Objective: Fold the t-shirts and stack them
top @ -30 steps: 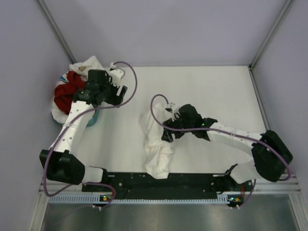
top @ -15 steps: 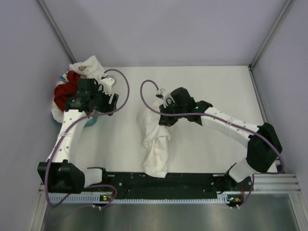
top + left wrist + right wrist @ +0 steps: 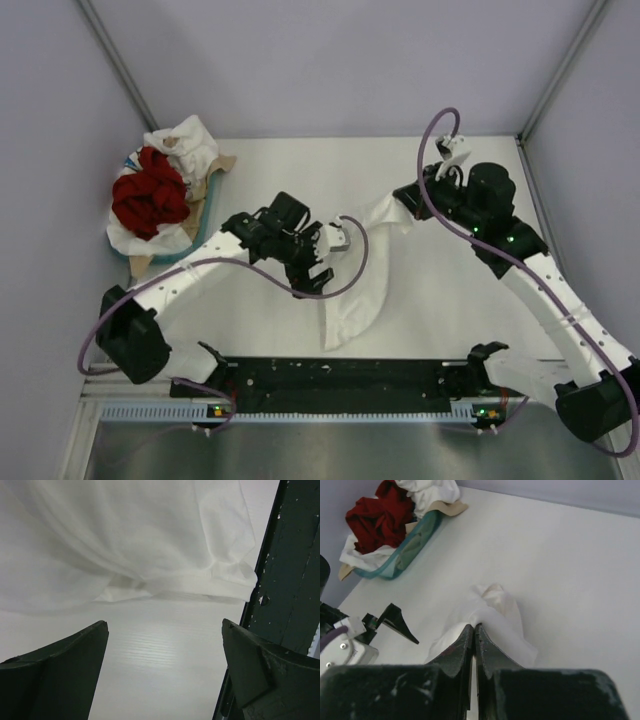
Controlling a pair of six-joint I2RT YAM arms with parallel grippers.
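Note:
The white t-shirt hangs from a bunched fold in my right gripper, so my left gripper should back off while my right gripper lays it down and retakes it.
A white t-shirt hangs stretched from my right gripper down to the table near the front rail. In the right wrist view the right gripper is shut on a bunched fold of this t-shirt. My left gripper stands wide open just left of the shirt's lower half. In the left wrist view the left gripper has only bare table between its fingers, and the shirt's hem lies just ahead. Deep red t-shirts and a white one are heaped at the far left.
The heap sits in a teal-rimmed tray with tan cloth draped over its rim, at the table's left edge. The black base rail runs along the near edge and also shows in the left wrist view. Purple cables loop off both arms.
My right gripper shut on the white shirt and carried it up to the far right, stretching it out. My left arm swung from the tray to the table's middle and opened wide.

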